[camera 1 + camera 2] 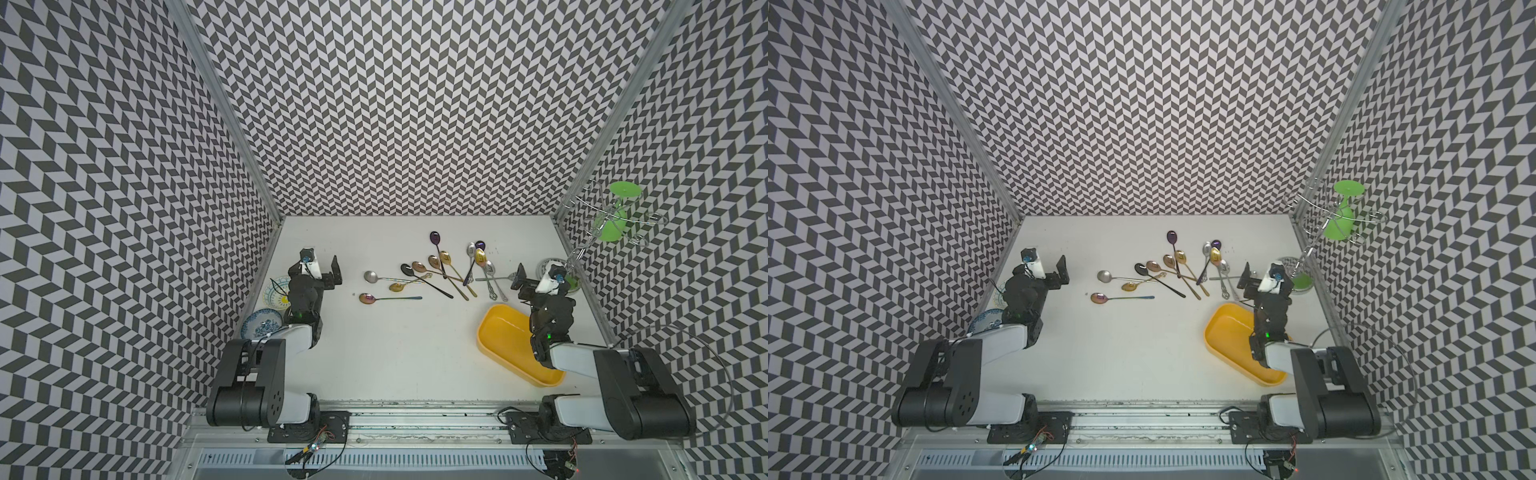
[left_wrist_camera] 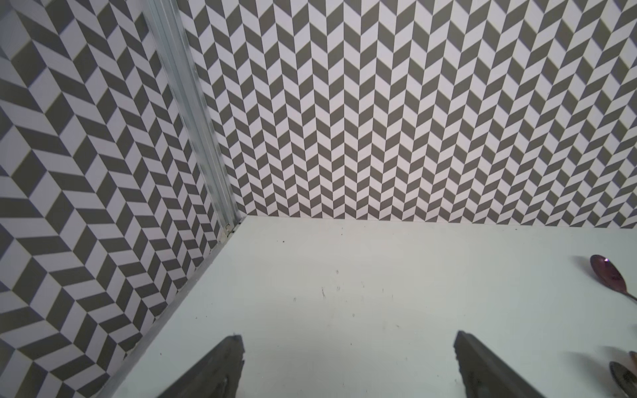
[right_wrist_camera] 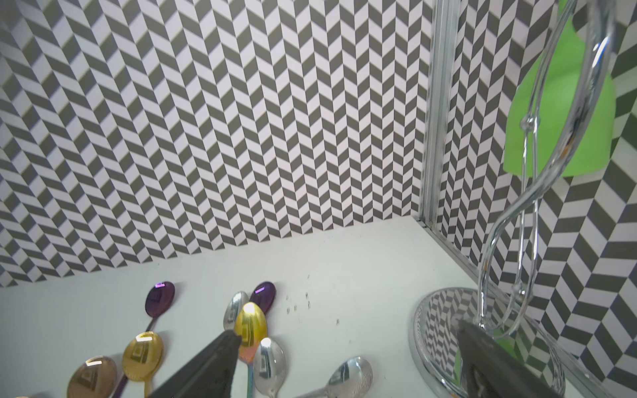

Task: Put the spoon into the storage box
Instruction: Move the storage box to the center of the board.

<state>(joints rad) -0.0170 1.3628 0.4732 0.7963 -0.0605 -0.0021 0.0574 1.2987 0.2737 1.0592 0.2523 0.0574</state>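
The yellow storage box (image 1: 509,338) is slanted and far away from my left gripper, so my right gripper should first pull it straight into the clear middle space (image 1: 452,332).
Several spoons lie scattered on the white table at the back middle: an iridescent spoon (image 1: 368,297) and a silver spoon (image 1: 370,276) to the left, and a crossed heap (image 1: 449,270) (image 1: 1183,268) to the right. The yellow storage box (image 1: 505,332) (image 1: 1229,332) sits at the front right, partly under my right arm; no spoon shows in its visible part. My left gripper (image 1: 336,271) (image 2: 348,339) hovers open left of the spoons, over bare table. Just right of the heap my right gripper (image 1: 518,277) (image 3: 350,330) is open, with a gold spoon (image 3: 251,324) beside one finger.
Two patterned plates (image 1: 272,291) (image 1: 257,324) lie by the left wall under my left arm. A chrome wire rack (image 1: 582,249) (image 3: 434,327) holding a green goblet (image 1: 613,226) (image 3: 558,120) stands in the back right corner, close to my right gripper. Patterned walls enclose three sides.
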